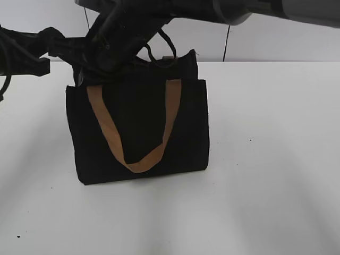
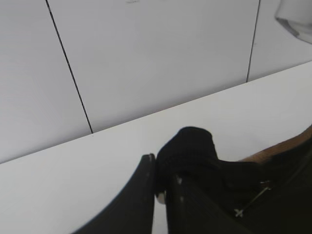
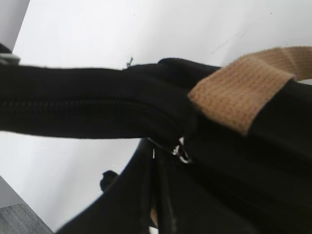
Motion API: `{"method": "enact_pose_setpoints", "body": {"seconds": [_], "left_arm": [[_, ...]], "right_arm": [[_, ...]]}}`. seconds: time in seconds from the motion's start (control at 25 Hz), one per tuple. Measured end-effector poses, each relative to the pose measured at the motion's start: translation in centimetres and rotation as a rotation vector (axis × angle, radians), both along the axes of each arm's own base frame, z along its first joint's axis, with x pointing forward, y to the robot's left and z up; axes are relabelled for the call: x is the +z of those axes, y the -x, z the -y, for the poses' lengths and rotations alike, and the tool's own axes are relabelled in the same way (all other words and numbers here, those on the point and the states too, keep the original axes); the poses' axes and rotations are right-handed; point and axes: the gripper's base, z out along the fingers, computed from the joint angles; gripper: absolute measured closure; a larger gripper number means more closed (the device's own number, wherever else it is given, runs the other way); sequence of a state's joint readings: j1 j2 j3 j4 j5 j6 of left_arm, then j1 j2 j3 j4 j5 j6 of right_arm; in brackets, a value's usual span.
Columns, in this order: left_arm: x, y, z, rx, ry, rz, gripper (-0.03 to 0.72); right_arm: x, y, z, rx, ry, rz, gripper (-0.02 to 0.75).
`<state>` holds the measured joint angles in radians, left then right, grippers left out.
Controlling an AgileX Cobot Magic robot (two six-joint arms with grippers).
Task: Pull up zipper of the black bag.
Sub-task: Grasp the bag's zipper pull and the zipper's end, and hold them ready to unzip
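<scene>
The silver zipper pull [image 3: 182, 150] is next to the right gripper's closed fingers, so the robot should open them, move over the pull [image 3: 183, 156] and take hold of it before pulling the zipper.
The black bag [image 1: 138, 133] stands upright on the white table, its tan handle [image 1: 106, 127] hanging down the front. Both arms meet over its top left corner. My left gripper [image 2: 161, 180] is shut on a black fabric corner of the bag [image 2: 190, 146]; in the exterior view it [image 1: 85, 74] sits at the bag's left end. My right gripper [image 3: 163, 156] is shut at the silver zipper pull [image 3: 181, 153], on the black track below a tan strap tab [image 3: 239, 92]. In the exterior view the right gripper [image 1: 109, 58] hides the zipper.
The white table [image 1: 265, 159] stretches around the bag. A white panelled wall [image 2: 146, 58] stands close behind it. The right arm [image 1: 223, 10] crosses above the bag from the upper right.
</scene>
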<state>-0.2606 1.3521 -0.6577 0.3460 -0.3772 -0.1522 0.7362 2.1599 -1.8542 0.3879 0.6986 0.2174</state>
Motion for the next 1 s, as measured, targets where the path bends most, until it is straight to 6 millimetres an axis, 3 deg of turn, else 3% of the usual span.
{"method": "enact_pose_setpoints", "body": {"seconds": [0.36, 0.72, 0.8, 1.0], "left_arm": [[0.0, 0.0, 0.0, 0.000, 0.000, 0.000, 0.659], [0.0, 0.0, 0.0, 0.000, 0.000, 0.000, 0.660], [0.0, 0.0, 0.0, 0.000, 0.000, 0.000, 0.660], [0.0, 0.0, 0.0, 0.000, 0.000, 0.000, 0.660]], "right_arm": [[2.5, 0.3, 1.2, 0.041, 0.023, 0.057, 0.751], [2.8, 0.3, 1.4, 0.050, 0.021, 0.060, 0.743], [2.7, 0.4, 1.3, 0.052, 0.015, 0.046, 0.683], [2.5, 0.6, 1.0, 0.049, -0.017, 0.003, 0.397]]}}
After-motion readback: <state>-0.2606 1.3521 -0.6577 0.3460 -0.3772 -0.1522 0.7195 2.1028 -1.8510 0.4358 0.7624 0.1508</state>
